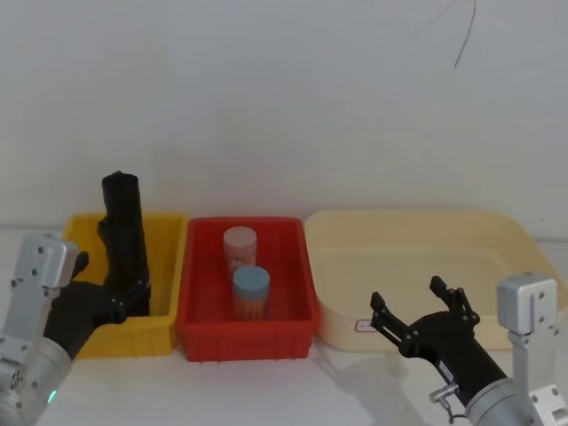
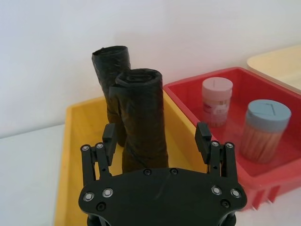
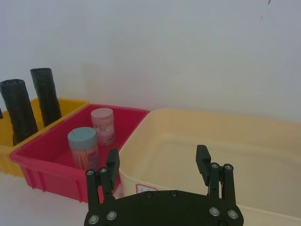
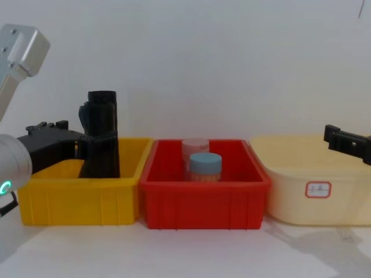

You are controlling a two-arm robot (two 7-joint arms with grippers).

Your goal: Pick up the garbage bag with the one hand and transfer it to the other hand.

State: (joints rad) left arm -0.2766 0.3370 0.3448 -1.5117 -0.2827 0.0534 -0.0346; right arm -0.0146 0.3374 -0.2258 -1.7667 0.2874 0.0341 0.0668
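Observation:
I expect the garbage bag (image 2: 143, 125) to stay stiff and rolled up when I lift and carry it, because the wound layers (image 2: 139, 77) stand straight up on their own.
Two black rolls stand upright in the yellow bin (image 1: 164, 266). The nearer roll is the garbage bag (image 2: 142, 117), also seen as garbage bag (image 1: 127, 253) and garbage bag (image 4: 101, 145). My left gripper (image 2: 156, 136) is open at the bin. Its fingers (image 2: 109, 137) stand on either side of that roll's lower half, with a gap on one side. From the head the left gripper (image 1: 124, 266) reaches over the bin's front left corner. My right gripper (image 1: 424, 306) is open and holds nothing, hovering before the cream tub (image 1: 497, 231). It shows as right gripper (image 3: 157, 162) in its wrist view.
The second black roll (image 2: 110, 70) stands just behind the first, close to it. A red bin (image 1: 200, 293) in the middle holds a pink-lidded jar (image 1: 240, 247) and a blue-lidded jar (image 1: 250, 291). The cream tub has a small white label (image 4: 318, 189).

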